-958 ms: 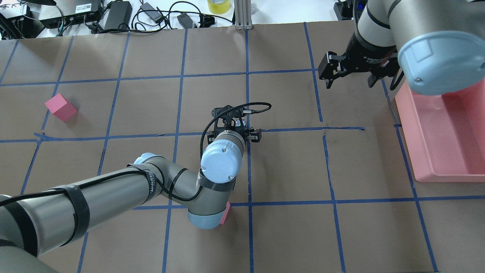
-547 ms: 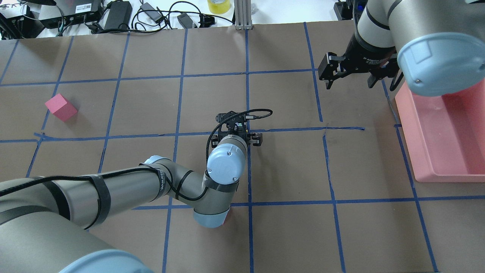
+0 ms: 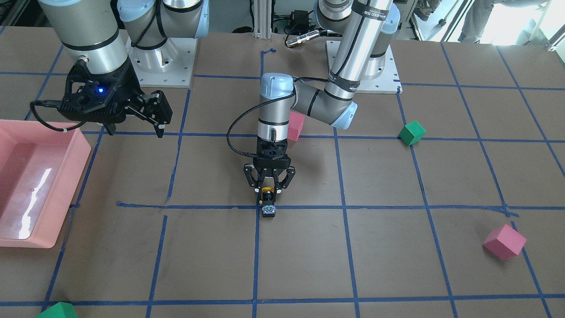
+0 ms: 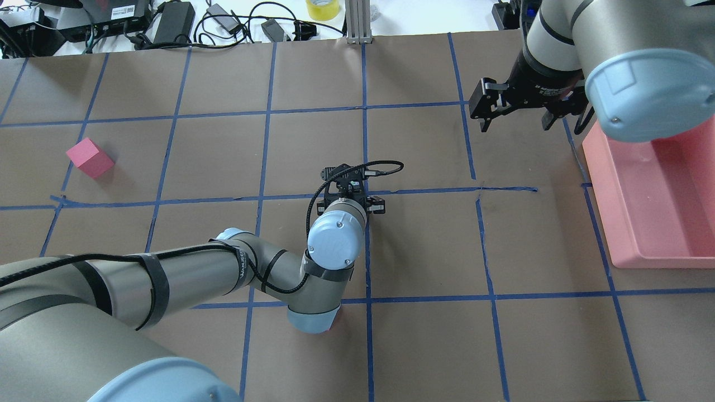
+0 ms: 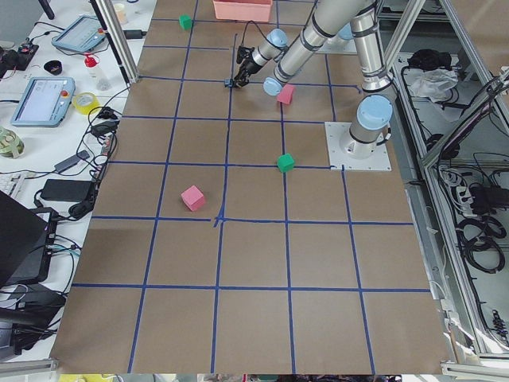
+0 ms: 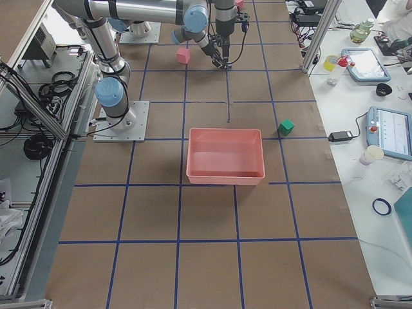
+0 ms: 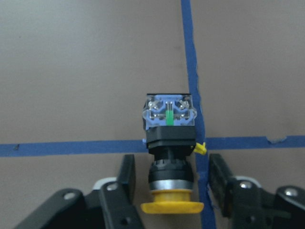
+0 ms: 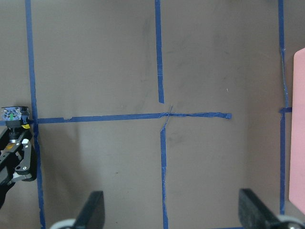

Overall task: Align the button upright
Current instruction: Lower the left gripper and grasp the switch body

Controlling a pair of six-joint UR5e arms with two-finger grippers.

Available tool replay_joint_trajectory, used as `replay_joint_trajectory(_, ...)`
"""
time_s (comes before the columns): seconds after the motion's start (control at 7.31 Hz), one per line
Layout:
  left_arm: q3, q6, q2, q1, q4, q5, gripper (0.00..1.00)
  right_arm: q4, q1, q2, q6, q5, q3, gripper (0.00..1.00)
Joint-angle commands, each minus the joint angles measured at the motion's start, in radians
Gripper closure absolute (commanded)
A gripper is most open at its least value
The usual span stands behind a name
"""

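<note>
The button is on its side and its base [image 3: 268, 211] points away, so my left gripper should take hold of the button's collar [image 7: 171, 173], lift the button clear and tilt the base down.
The button [image 3: 268, 201] lies on its side on the table at a blue tape crossing. Its yellow cap [image 7: 171, 207] points toward my left gripper, and its black body with the whitish base [image 7: 169, 110] points away. My left gripper [image 3: 268, 189] points down at it, open, with one finger [image 7: 125, 179] on each side of the collar and a gap on both sides. The overhead view hides the button under my left wrist [image 4: 335, 241]. My right gripper [image 4: 516, 120] is open and empty, hovering at the far right near the tray. The button also shows in the right wrist view [image 8: 13, 117].
A pink tray [image 4: 631, 223] stands at the right edge. One pink cube [image 4: 89, 158] sits far left, and another [image 3: 295, 126] sits beside my left elbow. One green cube [image 3: 411, 133] lies behind the left arm, and another [image 3: 57, 310] at the far table edge.
My left wrist has come down, bringing the fingers in around the button. The right arm has not moved.
</note>
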Motion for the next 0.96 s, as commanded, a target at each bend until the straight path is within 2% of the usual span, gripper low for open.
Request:
replay_joint_trajectory(0.0, 0.015, 0.016, 0.014, 0.002, -0.036, 0.005, 0.95, 0.000, 0.000, 0.000, 0.000, -0.001, 0.000, 0.00)
replay_joint_trajectory(0.14, 0.079, 0.019, 0.035, 0.009, -0.109, 0.017, 0.99, 0.000, 0.000, 0.000, 0.000, 0.001, 0.000, 0.00)
replay_joint_trajectory(0.27, 0.177, 0.016, 0.069, 0.037, -0.307, 0.016, 1.00, 0.000, 0.000, 0.000, 0.000, 0.001, 0.000, 0.00)
replay_joint_trajectory(0.41, 0.315, -0.013, 0.100, 0.079, -0.572, 0.004, 1.00, 0.000, 0.000, 0.000, 0.000, 0.001, 0.000, 0.00)
replay_joint_trajectory(0.55, 0.448, -0.123, 0.114, 0.109, -0.869, -0.024, 1.00, 0.000, 0.000, 0.000, 0.000, 0.001, 0.000, 0.00)
replay_joint_trajectory(0.68, 0.544, -0.259, 0.115, 0.145, -1.093, -0.105, 1.00, 0.000, 0.000, 0.000, 0.000, 0.001, 0.000, 0.00)
replay_joint_trajectory(0.82, 0.581, -0.368, 0.115, 0.191, -1.285, -0.272, 1.00, 0.000, 0.000, 0.000, 0.000, 0.001, 0.000, 0.00)
